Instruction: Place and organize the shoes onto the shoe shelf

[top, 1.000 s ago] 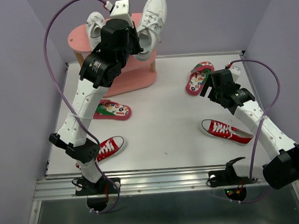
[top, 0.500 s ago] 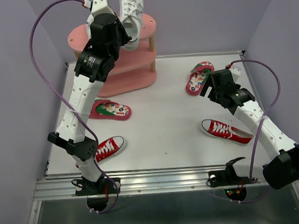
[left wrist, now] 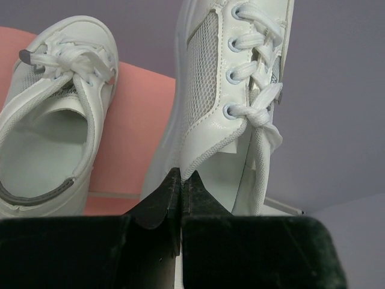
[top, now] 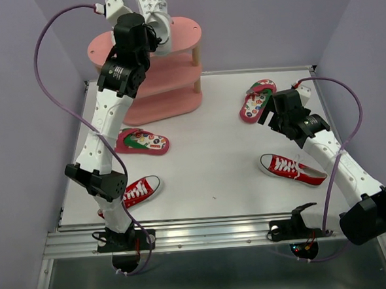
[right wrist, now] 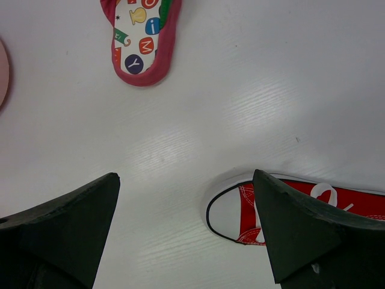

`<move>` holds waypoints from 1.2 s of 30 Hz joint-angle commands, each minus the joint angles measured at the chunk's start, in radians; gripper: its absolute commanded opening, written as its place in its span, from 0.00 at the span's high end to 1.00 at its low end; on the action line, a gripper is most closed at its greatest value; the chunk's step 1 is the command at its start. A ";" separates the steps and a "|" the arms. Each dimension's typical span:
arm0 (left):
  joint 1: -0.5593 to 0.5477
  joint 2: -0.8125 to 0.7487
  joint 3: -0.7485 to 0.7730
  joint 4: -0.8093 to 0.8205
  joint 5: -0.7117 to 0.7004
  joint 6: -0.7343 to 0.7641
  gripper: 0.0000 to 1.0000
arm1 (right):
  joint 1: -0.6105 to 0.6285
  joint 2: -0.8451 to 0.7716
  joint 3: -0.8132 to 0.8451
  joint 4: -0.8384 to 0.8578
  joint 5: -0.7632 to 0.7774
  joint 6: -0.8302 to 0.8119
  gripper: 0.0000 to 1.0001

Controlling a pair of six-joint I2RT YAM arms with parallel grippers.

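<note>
The held white sneaker (top: 154,16) is hanging over free pink board (top: 179,35) next to the second white sneaker, with its toe toward the back wall. My left gripper should now go down until the sneaker's sole touches down.
My left gripper (top: 151,33) is shut on the collar edge of a white sneaker (top: 154,5), holding it above the top board of the pink shoe shelf (top: 185,35). In the left wrist view the fingertips (left wrist: 174,178) pinch the held white sneaker (left wrist: 216,90). The second white sneaker (left wrist: 54,114) lies on the pink board (left wrist: 138,120) to its left. My right gripper (top: 270,117) is open and empty over the table, between a red flip-flop (top: 256,100) and a red sneaker (top: 291,168). Both show in the right wrist view, flip-flop (right wrist: 141,42) and sneaker toe (right wrist: 240,214).
Another red flip-flop (top: 143,141) lies on the table in front of the shelf. A second red sneaker (top: 140,189) lies near the left arm's base. Purple walls close in the table on the left, back and right.
My left arm has swung the white sneaker back and to the left, from the shelf's right side to over the top board. The right arm has not moved.
</note>
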 commanded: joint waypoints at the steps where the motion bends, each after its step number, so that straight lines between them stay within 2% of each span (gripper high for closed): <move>1: 0.019 -0.013 0.003 0.134 -0.014 -0.068 1.00 | -0.001 -0.025 0.005 0.006 0.003 0.001 0.03; 16: 0.090 -0.031 -0.099 0.119 0.075 -0.105 1.00 | -0.001 -0.028 -0.010 0.006 0.000 0.011 0.03; 31: 0.108 0.007 -0.093 0.116 0.132 -0.114 1.00 | -0.001 -0.036 -0.016 0.002 -0.005 0.019 0.03; 32: 0.111 0.009 -0.091 0.116 0.144 -0.111 0.99 | -0.001 -0.036 -0.016 0.002 -0.005 0.021 0.03; 36: 0.111 0.017 -0.077 0.110 0.165 -0.105 0.82 | -0.001 -0.037 -0.015 0.002 -0.008 0.021 0.03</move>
